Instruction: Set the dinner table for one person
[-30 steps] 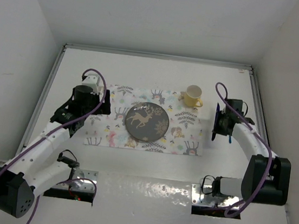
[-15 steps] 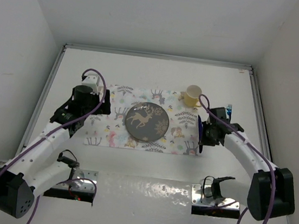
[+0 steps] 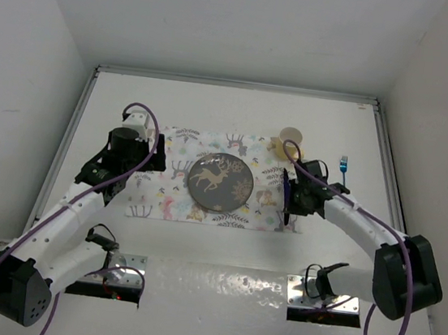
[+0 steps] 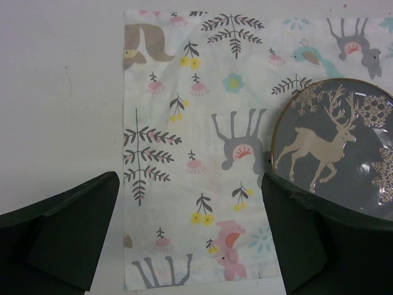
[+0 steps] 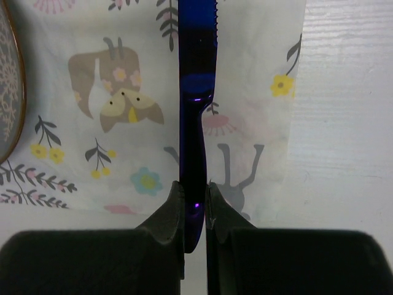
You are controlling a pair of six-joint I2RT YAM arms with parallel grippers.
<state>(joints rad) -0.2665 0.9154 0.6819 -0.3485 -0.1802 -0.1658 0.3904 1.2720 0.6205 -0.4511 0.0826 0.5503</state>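
The blue knife (image 3: pixel 286 193) points straight along the open part of the placemat (image 3: pixel 273 199) next to the plate, so my right gripper should lower it further until it lies there.
The white dinner table (image 3: pixel 239 112) carries a pastel animal-print placemat (image 3: pixel 171 198) with a dark grey deer plate (image 3: pixel 220 183) at its middle. My right gripper (image 3: pixel 289 200) is shut on a blue knife (image 3: pixel 287 193). In the right wrist view the knife (image 5: pixel 196 92) lies flat between the fingers (image 5: pixel 169 212) over the mat's right part (image 5: pixel 123 153). My left gripper (image 3: pixel 126 164) is open and empty over the mat's left part (image 4: pixel 184 123), with the plate (image 4: pixel 344 153) by its right finger.
A yellow cup (image 3: pixel 288 143) stands at the mat's back right corner, partly behind the right arm's cable. A small blue fork (image 3: pixel 343 164) lies on the bare table right of the mat. A metal rail (image 3: pixel 388 163) edges the table.
My right arm has swung left with the blue knife, from over the bare table to over the mat's right part. The blue fork now shows on the table. The left arm is still.
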